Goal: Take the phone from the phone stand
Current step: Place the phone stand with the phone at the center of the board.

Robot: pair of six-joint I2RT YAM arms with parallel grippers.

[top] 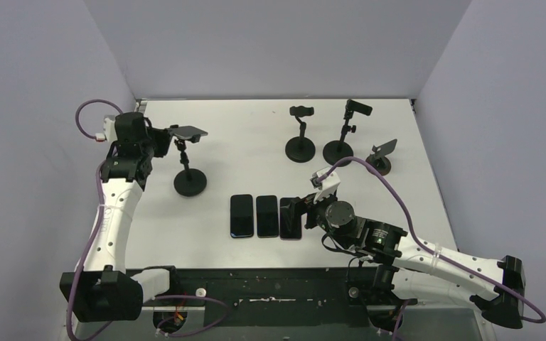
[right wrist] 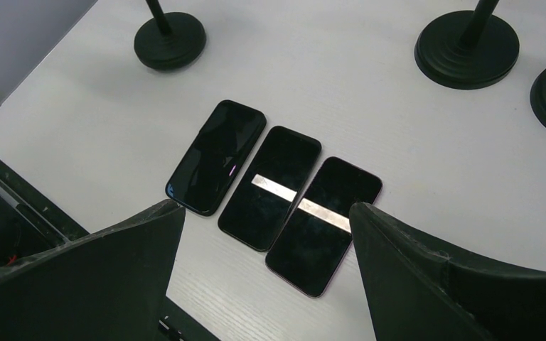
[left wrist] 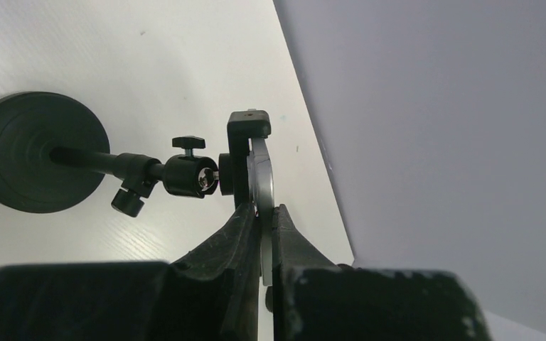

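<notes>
Next, my left gripper should let go, take the phone again and bring both the phone and the phone stand to the table's middle (top: 270, 163), because the phone stand is still at the table's left side, far from my right gripper.
A dark phone (top: 189, 132) sits in the clamp of the black phone stand (top: 189, 182) at the table's left. My left gripper (top: 162, 141) reaches in from the left and is shut on the phone's near end. In the left wrist view the phone (left wrist: 261, 174) shows edge-on as a thin grey strip pinched between my left gripper's (left wrist: 264, 211) jaws. The phone stand's clamp (left wrist: 240, 153) still holds its far end, and the round base (left wrist: 39, 162) lies to the left. My right gripper (right wrist: 266, 209) hovers open over the table with nothing in it.
Three dark phones (top: 266, 216) lie side by side at the table's middle front, under my right gripper (top: 296, 213). Three more stands (top: 300, 148) (top: 338, 149) (top: 382, 158) are at the back right. Grey walls close in the left, back and right.
</notes>
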